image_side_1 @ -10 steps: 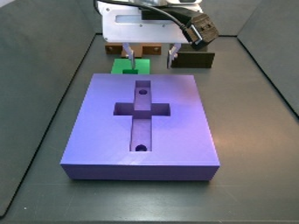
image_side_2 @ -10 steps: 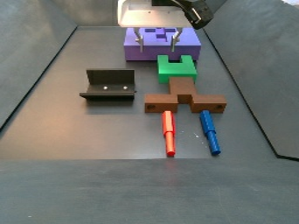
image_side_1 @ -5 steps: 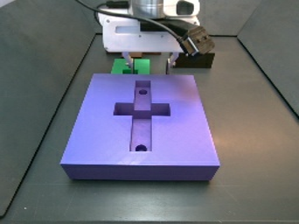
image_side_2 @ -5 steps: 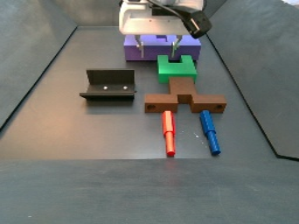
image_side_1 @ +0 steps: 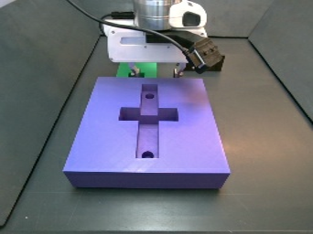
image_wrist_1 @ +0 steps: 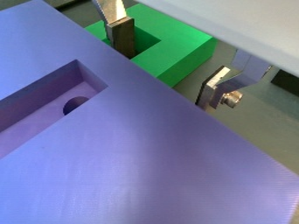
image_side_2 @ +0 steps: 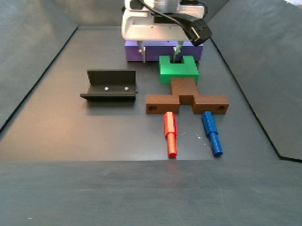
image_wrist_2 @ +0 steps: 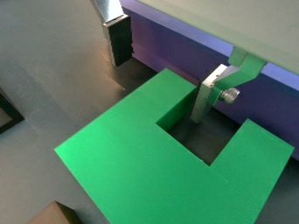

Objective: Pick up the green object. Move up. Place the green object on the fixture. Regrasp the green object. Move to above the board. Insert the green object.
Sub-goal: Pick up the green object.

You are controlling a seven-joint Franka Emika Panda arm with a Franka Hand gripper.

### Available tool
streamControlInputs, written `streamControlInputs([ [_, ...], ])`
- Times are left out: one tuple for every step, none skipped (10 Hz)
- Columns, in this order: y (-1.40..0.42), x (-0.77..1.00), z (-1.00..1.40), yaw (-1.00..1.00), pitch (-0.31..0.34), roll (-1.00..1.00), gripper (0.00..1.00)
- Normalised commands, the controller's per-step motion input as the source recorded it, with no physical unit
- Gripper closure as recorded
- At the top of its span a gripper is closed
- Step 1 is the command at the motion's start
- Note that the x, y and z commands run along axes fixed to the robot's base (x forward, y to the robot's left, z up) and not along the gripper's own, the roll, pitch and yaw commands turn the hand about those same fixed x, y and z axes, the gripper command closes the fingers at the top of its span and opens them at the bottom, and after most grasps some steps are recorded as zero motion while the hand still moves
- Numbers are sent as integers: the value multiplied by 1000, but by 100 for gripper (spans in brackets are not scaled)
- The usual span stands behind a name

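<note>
I expect the green object's arms [image_wrist_1: 179, 54] will stand up above the board when I insert it, because the board's cross hollow [image_side_1: 148, 115] looks shallow.
The green object [image_side_2: 179, 68] lies on the floor between the board [image_side_1: 153, 128] and the brown cross piece. It shows large in both wrist views [image_wrist_2: 152, 166] [image_wrist_1: 158, 52]. My gripper [image_side_2: 163, 51] is low over it and open. One finger [image_wrist_2: 208, 94] stands in a notch of the green object. The other finger [image_wrist_2: 115, 39] stands just outside it, next to the board's wall [image_wrist_2: 176, 52]. One arm of the block lies between the jaws, not gripped. The fixture [image_side_2: 109, 86] stands apart and holds nothing.
A brown cross-shaped piece [image_side_2: 184, 97] with a red peg [image_side_2: 170, 132] and a blue peg [image_side_2: 211, 132] lies right beside the green object. The board's cross recess [image_side_1: 148, 113] holds nothing. Dark walls [image_side_2: 48, 71] bound the floor.
My gripper has come down from above onto the green object, still open. The green object and the other pieces have not moved.
</note>
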Motion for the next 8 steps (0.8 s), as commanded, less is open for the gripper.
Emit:
streamControlInputs([
  [0, 0, -77, 0, 0, 110, 0],
  [0, 6, 0, 0, 0, 89, 0],
  [0, 0, 0, 0, 6, 89, 0],
  [100, -17, 0, -9, 0, 53, 0],
  [103, 0, -46, -11, 0, 43, 0],
  [17, 0, -111, -9, 0, 47, 0],
  [0, 0, -174, 0, 0, 61, 0],
  [0, 0, -174, 0, 0, 49, 0],
])
